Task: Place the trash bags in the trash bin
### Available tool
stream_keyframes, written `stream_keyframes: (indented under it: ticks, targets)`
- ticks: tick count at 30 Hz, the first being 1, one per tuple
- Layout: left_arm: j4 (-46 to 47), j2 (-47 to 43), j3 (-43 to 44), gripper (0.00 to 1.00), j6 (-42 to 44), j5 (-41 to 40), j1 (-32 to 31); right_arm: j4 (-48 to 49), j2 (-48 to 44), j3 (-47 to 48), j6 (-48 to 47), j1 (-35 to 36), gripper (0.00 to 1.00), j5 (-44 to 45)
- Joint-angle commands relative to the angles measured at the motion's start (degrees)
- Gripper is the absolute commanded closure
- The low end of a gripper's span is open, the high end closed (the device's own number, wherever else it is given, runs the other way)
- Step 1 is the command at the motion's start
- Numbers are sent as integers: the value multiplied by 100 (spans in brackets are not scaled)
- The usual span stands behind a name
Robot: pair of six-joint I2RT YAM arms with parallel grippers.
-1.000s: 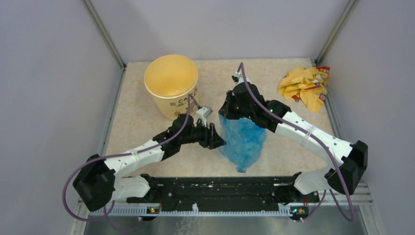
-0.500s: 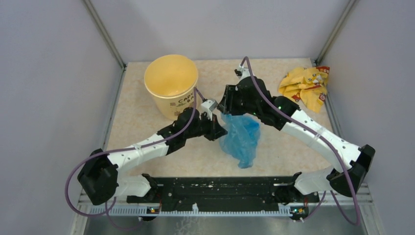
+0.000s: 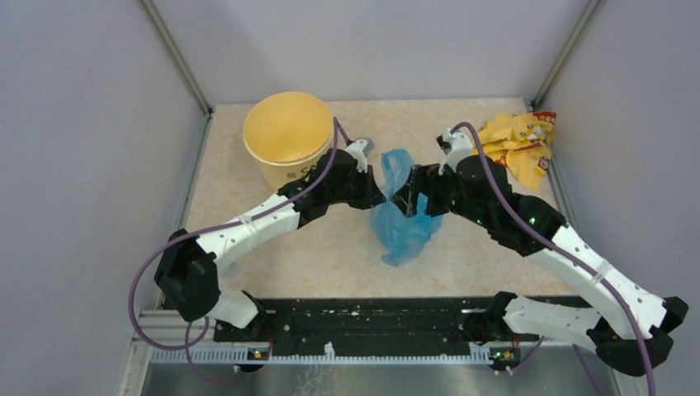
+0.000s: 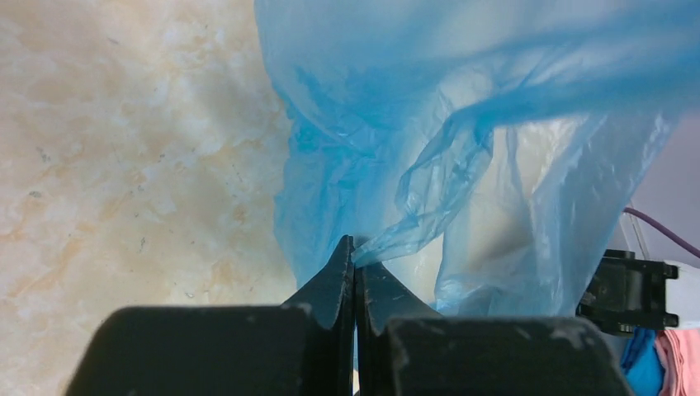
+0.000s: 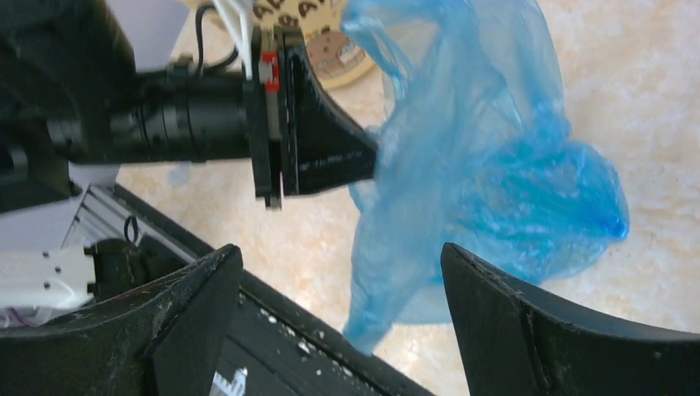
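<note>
Thin, see-through film is hanging in loose folds [image 3: 422, 224], so I expect the blue trash bag [image 3: 400, 239] to puff out wide and empty when I lift and swing it.
The blue trash bag [image 3: 402, 221] hangs in mid-table, its top pinched up and its tail drooping toward the near edge. My left gripper [image 3: 382, 191] is shut on a twisted fold of the film [image 4: 388, 243] at its fingertips [image 4: 355, 262]. My right gripper [image 3: 406, 198] stands just right of the bag, wide open [image 5: 340, 252], with the bag [image 5: 495, 165] beyond its fingers and nothing between them. The pale yellow trash bin [image 3: 289, 136] stands upright at the back left, just behind the left wrist. Part of its lettering [image 5: 318, 37] shows in the right wrist view.
A crumpled yellow-and-red wrapper [image 3: 513, 144] lies at the back right by the wall. The black base rail [image 3: 363, 318] runs along the near edge. Grey walls close in both sides and the back.
The left gripper shut on the bag's top and carried it up and back toward the bin. The right gripper opened, let go of the bag and drew off to the right.
</note>
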Motion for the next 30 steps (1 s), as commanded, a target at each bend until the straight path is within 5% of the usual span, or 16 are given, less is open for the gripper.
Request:
stream_keyframes:
  ticks: [1,17,21,23,25,30]
  targets:
    - [-232,225,284,100,-175,165,87,156,-567,-733,7,20,10,-351]
    - [-351,342,422,100,-123,381,134,2583,-591,-3035,1001,20,27,-1651]
    - [-471,260,429,100,-70,304,153,2261,-593,-2917,1150,22,60,-1134]
    - [-561,177,442,100,-5,246,196,1628,-643,-2611,1186,20,84,-575]
    - [-661,66,498,100,109,211,262,777,-644,-2119,1211,24,97,154]
    - [-808,80,1400,100,431,287,686,-911,9,222,392,-319,100,1932]
